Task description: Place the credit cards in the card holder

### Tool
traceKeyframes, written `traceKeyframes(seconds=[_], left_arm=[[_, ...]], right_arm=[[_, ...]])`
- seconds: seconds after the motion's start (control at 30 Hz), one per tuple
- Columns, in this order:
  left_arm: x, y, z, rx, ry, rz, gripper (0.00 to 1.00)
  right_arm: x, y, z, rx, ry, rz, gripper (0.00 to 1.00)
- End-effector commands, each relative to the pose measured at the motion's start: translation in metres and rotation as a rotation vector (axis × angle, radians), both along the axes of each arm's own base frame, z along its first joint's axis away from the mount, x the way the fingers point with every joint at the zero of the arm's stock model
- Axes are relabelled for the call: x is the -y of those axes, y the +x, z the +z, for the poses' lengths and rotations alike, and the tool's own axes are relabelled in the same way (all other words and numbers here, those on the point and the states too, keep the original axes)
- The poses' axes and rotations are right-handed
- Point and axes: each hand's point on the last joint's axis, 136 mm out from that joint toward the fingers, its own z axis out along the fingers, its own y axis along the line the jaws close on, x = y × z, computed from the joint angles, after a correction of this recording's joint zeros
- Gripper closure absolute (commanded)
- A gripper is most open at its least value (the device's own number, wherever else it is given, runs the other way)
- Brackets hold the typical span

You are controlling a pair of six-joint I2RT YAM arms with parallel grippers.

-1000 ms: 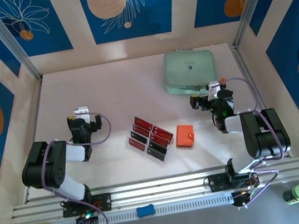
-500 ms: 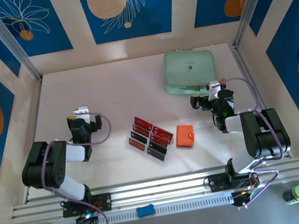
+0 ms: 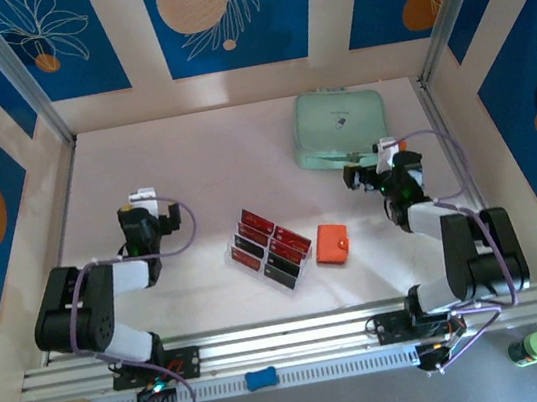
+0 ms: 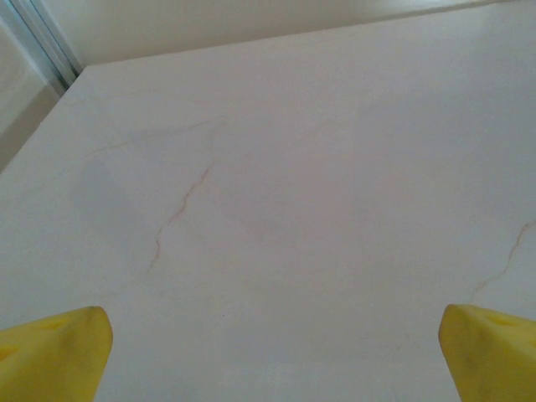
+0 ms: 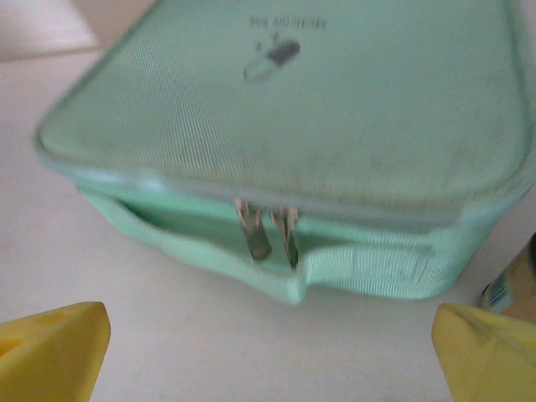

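My left gripper is far from the clear rack, which stands close beside the card holder. Next, my right gripper pushes the rack's near corner (image 3: pixel 291 285) toward my left gripper first.
Several red and black credit cards (image 3: pixel 271 241) stand in rows in a clear plastic rack at the table's middle. Just right of them lies the card holder (image 3: pixel 333 244), small, orange and folded shut. My left gripper (image 3: pixel 143 199) hovers well left of the cards; in the left wrist view the left gripper (image 4: pixel 272 360) is open, its yellow fingertips (image 4: pixel 59 352) wide apart over bare table. My right gripper (image 3: pixel 379 158) is up and right of the card holder; in the right wrist view the right gripper (image 5: pixel 272 352) is open with nothing between its fingertips (image 5: pixel 54 347).
A mint-green zip case (image 3: pixel 341 127) lies at the back right, directly ahead of the right gripper, its two zip pulls (image 5: pixel 266 230) facing it. A yellowish object (image 5: pixel 512 285) peeks in beside the case. Walls close the table's sides and back.
Both arms have stretched a little away from their bases. The right gripper has come closer to the mint-green case. Cards and card holder lie as before.
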Motion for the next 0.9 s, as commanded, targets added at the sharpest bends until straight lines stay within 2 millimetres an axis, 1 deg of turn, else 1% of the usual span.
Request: traceKeyframes(seconds=[0.0, 0.03, 0.1, 0.13, 0.2, 0.27, 0.3, 0.37, 0.43, 0.5, 0.63, 0.7, 0.77, 0.87], left_arm=[[-0.01, 0.006, 0.021, -0.026, -0.002, 0.058, 0.0], [-0.014, 0.006, 0.027, -0.019, -0.003, 0.078, 0.0], [-0.017, 0.005, 0.044, 0.013, -0.007, 0.1, 0.0], [-0.018, 0.006, 0.054, 0.031, -0.014, 0.104, 0.0], [-0.016, 0.006, 0.073, 0.034, -0.04, 0.109, 0.0], [-0.012, 0.005, 0.092, 0.018, -0.084, 0.101, 0.0], [-0.01, 0.004, 0.1, 0.011, -0.106, 0.095, 0.0], [-0.003, -0.001, 0.119, 0.008, -0.166, 0.082, 0.0], [0.004, -0.007, 0.129, -0.008, -0.225, 0.066, 0.0], [0.012, -0.014, 0.133, -0.038, -0.275, 0.046, 0.0], [0.027, -0.028, 0.126, -0.115, -0.331, 0.012, 0.0], [0.031, -0.033, 0.119, -0.141, -0.338, 0.004, 0.0], [0.034, -0.037, 0.112, -0.167, -0.345, 0.001, 0.0], [0.037, -0.038, 0.103, -0.193, -0.352, 0.005, 0.0]], right_arm=[[0.01, 0.004, 0.044, -0.042, 0.126, -0.111, 0.01], [0.016, 0.003, 0.053, -0.077, 0.188, -0.163, 0.01], [0.028, -0.001, 0.064, -0.158, 0.316, -0.263, 0.01], [0.026, -0.002, 0.072, -0.175, 0.364, -0.241, 0.01], [0.008, -0.007, 0.091, -0.171, 0.417, -0.113, 0.01], [-0.019, -0.018, 0.107, -0.157, 0.421, 0.023, 0.01], [-0.03, -0.025, 0.111, -0.16, 0.41, 0.063, 0.01], [-0.056, -0.043, 0.113, -0.201, 0.357, 0.135, 0.01], [-0.08, -0.065, 0.103, -0.271, 0.314, 0.193, 0.0], [-0.103, -0.089, 0.089, -0.343, 0.287, 0.253, 0.02], [-0.136, -0.143, 0.057, -0.487, 0.254, 0.342, 0.04], [-0.148, -0.171, 0.043, -0.549, 0.238, 0.383, 0.05], [-0.153, -0.197, 0.028, -0.611, 0.207, 0.394, 0.05], [-0.16, -0.23, 0.011, -0.691, 0.189, 0.415, 0.05]])
